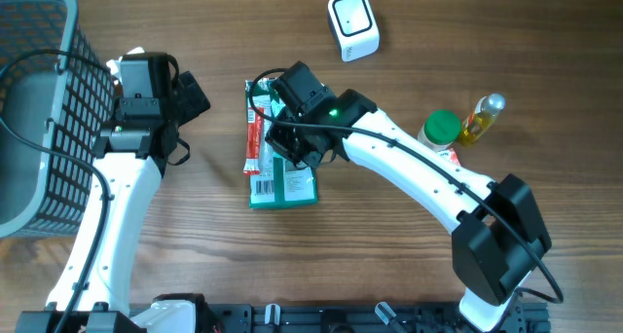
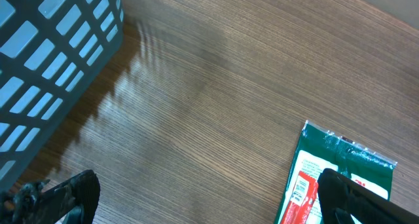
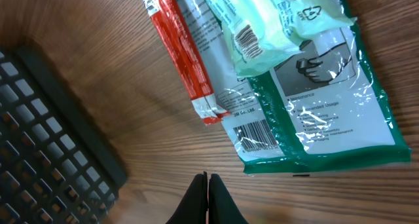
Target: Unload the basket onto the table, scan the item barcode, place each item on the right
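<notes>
I should keep my right gripper moving over the pile (image 3: 314,96) until its fingers open for the pale green pack (image 3: 272,31), as it lies uncovered on the green packet.
A pile of packets lies mid-table: a green packet (image 1: 287,189) with a white barcode label (image 3: 253,136), a red packet (image 1: 256,138) along its left side, and a pale green pack (image 3: 262,27) on top. The white scanner (image 1: 352,23) stands at the far side of the table. My right gripper (image 1: 288,146) hovers over the pile. In the right wrist view it (image 3: 207,179) is shut with nothing between its fingers, just off the green packet's barcode end. My left gripper (image 2: 209,204) is open over bare wood, its right finger (image 2: 347,198) overlapping the green packet's corner (image 2: 340,162).
A grey plastic basket (image 1: 39,99) fills the left edge of the table, close to the left arm. A green-capped jar (image 1: 440,129) and a yellow bottle (image 1: 482,117) stand at the right, beside the right arm.
</notes>
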### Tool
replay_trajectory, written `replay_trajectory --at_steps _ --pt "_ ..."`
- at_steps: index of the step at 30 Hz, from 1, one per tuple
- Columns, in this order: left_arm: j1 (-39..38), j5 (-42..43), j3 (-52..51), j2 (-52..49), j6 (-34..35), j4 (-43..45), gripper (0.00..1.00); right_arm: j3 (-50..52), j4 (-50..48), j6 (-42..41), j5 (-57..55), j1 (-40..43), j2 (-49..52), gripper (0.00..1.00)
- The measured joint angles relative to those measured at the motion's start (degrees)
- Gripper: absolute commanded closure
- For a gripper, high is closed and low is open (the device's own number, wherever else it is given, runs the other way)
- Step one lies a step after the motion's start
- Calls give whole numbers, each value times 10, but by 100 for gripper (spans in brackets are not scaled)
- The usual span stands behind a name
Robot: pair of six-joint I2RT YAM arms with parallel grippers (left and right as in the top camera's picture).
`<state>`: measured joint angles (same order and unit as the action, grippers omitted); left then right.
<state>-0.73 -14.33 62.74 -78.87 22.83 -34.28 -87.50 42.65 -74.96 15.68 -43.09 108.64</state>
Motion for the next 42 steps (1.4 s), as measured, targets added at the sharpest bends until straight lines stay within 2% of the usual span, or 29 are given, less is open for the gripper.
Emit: replay_trajectory --at_steps 15,26,27,28,29,31,36,37,40,42 --pt "0 0 0 0 0 0 0 0 2 -80 29 -30 0 95" --pt "0 0 0 0 0 0 0 0 2 -103 45 -31 0 94" --pt "0 0 0 0 0 0 0 0 2 -104 45 -31 0 86" --pt "0 0 0 0 0 0 0 0 2 -105 45 -32 0 71" --pt "0 0 0 0 0 0 0 0 2 -107 45 -32 0 51" --pt "0 0 0 0 0 0 0 0 2 -105 34 -32 0 45" --pt "0 0 0 0 0 0 0 0 3 -28 7 -32 0 7" --pt "0 0 0 0 0 0 0 0 3 -8 5 -32 0 3" --pt "0 0 0 0 0 0 0 0 2 99 6 -28 0 2" --pt "0 0 0 0 0 0 0 -16 29 251 8 -9 -10 1"
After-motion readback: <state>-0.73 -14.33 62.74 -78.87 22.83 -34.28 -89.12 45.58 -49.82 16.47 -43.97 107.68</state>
